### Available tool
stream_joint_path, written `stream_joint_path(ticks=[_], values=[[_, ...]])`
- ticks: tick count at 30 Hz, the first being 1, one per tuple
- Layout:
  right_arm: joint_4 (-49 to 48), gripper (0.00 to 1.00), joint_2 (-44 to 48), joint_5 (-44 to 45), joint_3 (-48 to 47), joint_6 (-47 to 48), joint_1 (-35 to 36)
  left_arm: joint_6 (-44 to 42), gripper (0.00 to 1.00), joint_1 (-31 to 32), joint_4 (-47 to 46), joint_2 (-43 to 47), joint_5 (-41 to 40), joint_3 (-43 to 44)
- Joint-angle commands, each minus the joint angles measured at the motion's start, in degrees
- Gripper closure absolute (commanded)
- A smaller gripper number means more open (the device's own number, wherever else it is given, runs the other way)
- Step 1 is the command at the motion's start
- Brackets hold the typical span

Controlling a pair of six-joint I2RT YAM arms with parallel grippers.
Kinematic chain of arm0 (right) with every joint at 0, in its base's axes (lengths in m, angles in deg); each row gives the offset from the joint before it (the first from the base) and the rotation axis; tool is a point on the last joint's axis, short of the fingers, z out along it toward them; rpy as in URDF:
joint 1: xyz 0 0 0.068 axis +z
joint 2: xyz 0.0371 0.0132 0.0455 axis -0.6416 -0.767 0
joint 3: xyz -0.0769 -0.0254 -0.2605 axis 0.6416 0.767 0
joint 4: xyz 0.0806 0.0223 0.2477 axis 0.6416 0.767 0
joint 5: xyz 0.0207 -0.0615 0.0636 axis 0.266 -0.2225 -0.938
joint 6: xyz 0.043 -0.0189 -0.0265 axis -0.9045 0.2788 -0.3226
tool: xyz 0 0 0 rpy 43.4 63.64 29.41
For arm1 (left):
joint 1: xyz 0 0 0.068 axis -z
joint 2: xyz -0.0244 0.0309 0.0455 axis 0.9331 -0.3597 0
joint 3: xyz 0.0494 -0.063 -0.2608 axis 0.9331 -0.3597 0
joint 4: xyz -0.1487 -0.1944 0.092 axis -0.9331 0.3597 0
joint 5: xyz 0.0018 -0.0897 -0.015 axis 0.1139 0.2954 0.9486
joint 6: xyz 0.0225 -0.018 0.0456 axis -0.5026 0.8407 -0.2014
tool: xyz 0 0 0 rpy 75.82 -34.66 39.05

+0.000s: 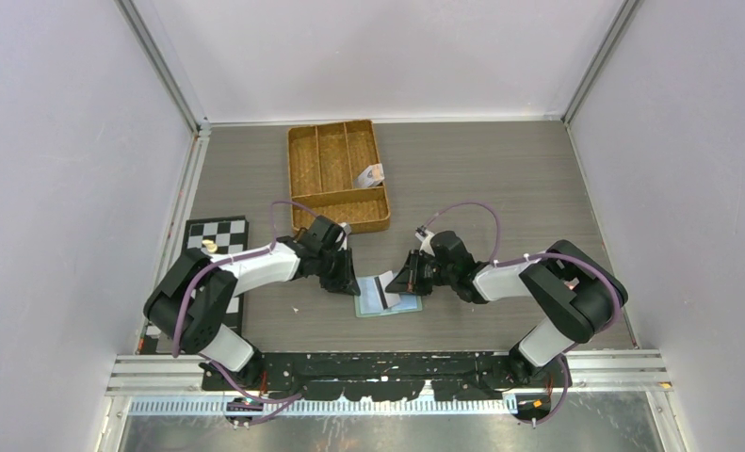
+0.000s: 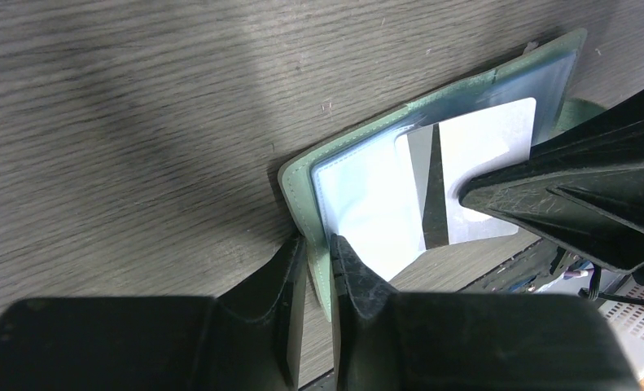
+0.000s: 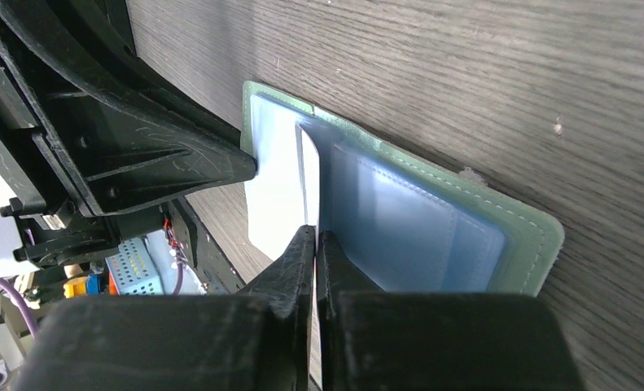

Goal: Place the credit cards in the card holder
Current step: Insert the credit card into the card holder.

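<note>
Next, my right gripper opens and pushes the card's outer end (image 2: 527, 124) while my left gripper steadies the holder, because the credit card is only partway in the clear pocket (image 2: 427, 183).
The sage-green card holder (image 1: 401, 309) lies open on the table between my two grippers, its clear pockets facing up. My left gripper (image 2: 318, 262) is shut on the holder's green edge (image 2: 302, 175). My right gripper (image 3: 317, 238) is shut on one end of a silvery credit card (image 2: 481, 147) with a dark stripe. In the right wrist view that card (image 3: 309, 175) shows edge-on, its far end lying over the holder's left clear pocket, beside the green cover (image 3: 530, 232). From above, the card (image 1: 384, 287) sits between the left gripper (image 1: 348, 282) and the right gripper (image 1: 401, 281).
A woven brown divided tray (image 1: 338, 179) stands behind the grippers with a small packet (image 1: 369, 175) in it. A checkered board (image 1: 216, 235) lies at the left under the left arm. Walls close in the table on three sides.
</note>
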Motion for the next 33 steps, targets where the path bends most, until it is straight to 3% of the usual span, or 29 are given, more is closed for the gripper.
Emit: stream_joint_path(ticks=[1, 13, 26, 33], values=[[3.0, 0.91, -0.6, 3.6, 1.2, 1.6, 0.8, -1.5, 0.84, 0.7, 1.7, -2.3, -2.0, -0.5], [9.5, 0.85, -0.1, 8.6, -0.9, 4.6, 4.2, -1.1, 0.85, 0.7, 0.8, -2.1, -1.1, -0.8], [31.5, 0.54, 10.7, 16.9, -7.3, 11.1, 5.3, -1.5, 0.77, 0.7, 2.7, 0.3, -2.0, -0.3], [34.6, 0.48, 12.2, 17.4, -9.0, 11.5, 5.3, -1.4, 0.67, 0.8, 2.7, 2.4, -1.8, -0.4]])
